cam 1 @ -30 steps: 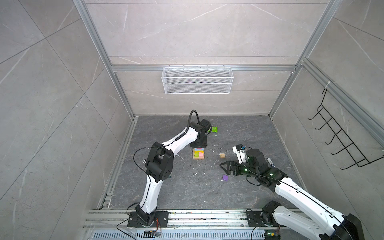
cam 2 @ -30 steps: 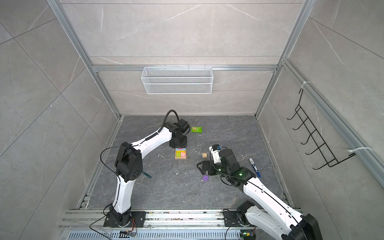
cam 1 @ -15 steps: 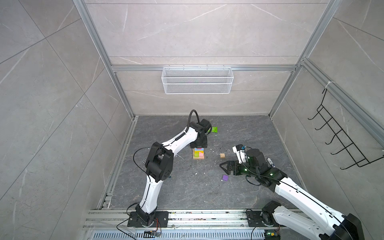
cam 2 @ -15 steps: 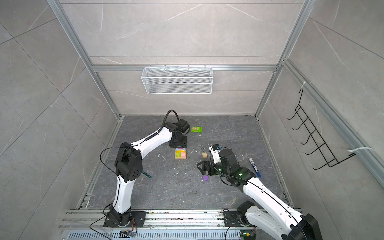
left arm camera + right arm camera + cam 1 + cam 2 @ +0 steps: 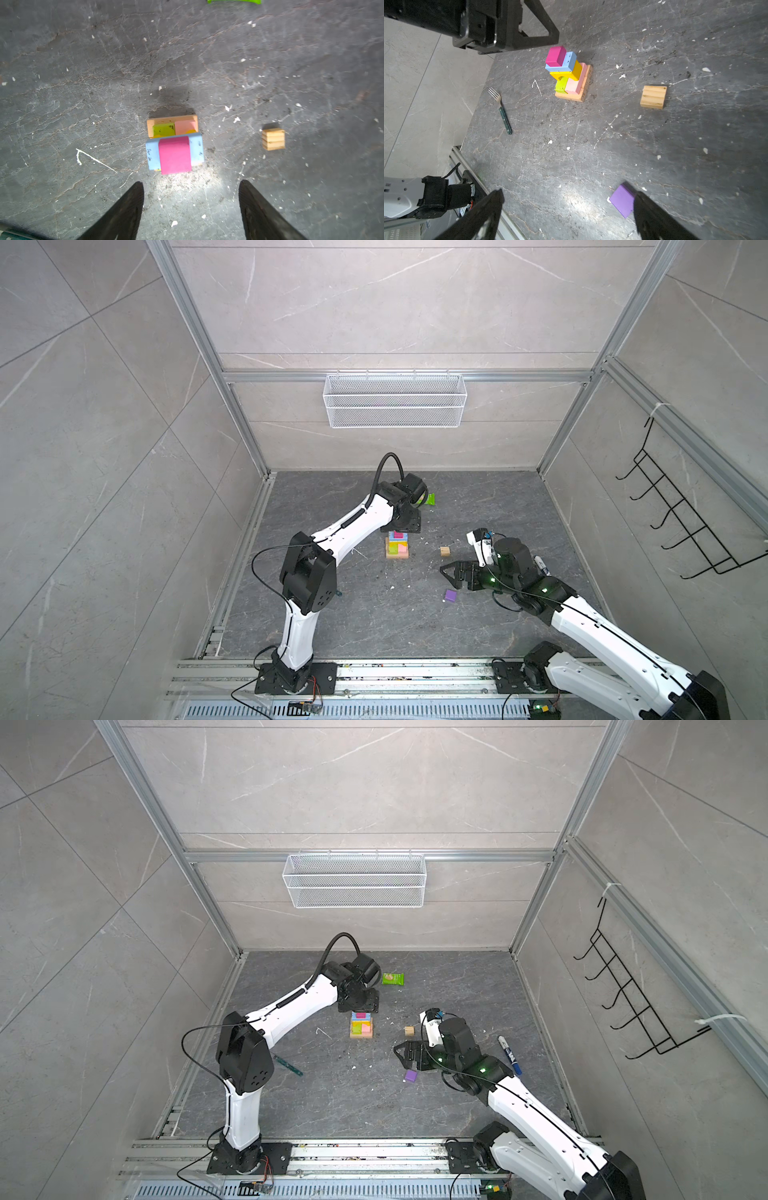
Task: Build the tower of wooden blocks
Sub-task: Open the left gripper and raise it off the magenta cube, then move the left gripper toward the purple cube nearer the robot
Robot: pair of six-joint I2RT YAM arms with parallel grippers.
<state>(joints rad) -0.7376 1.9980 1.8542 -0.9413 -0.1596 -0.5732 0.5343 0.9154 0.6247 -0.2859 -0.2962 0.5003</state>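
Note:
With the magenta block point(image 5: 175, 155) centered on the light blue bar, my left gripper carries on to the loose purple block point(image 5: 451, 596) and closes around it.
The tower point(image 5: 397, 546) point(image 5: 361, 1026) stands mid-floor: a tan base, lime and pink blocks, a yellow one, a light blue bar and a magenta block point(image 5: 175, 155) point(image 5: 555, 56) on top. My left gripper point(image 5: 190, 182) point(image 5: 407, 526) hangs open just behind and above it, nothing between its fingers. To the tower's right, a loose tan cube point(image 5: 445, 551) point(image 5: 273, 139) point(image 5: 653, 97) lies on the floor. A purple block point(image 5: 450, 595) point(image 5: 411, 1075) point(image 5: 622, 199) lies next to one finger of my right gripper point(image 5: 569, 191) point(image 5: 449, 577), which is open and empty.
A green snack packet point(image 5: 392, 979) lies behind the left gripper. A fork with a teal handle point(image 5: 503, 112) point(image 5: 289, 1065) lies left of the tower. A blue marker point(image 5: 509, 1054) lies beside the right arm. A wire basket point(image 5: 395, 400) hangs on the back wall.
The left gripper's jaws have spread apart above the tower, and the magenta block stays on top. The right arm has hardly moved.

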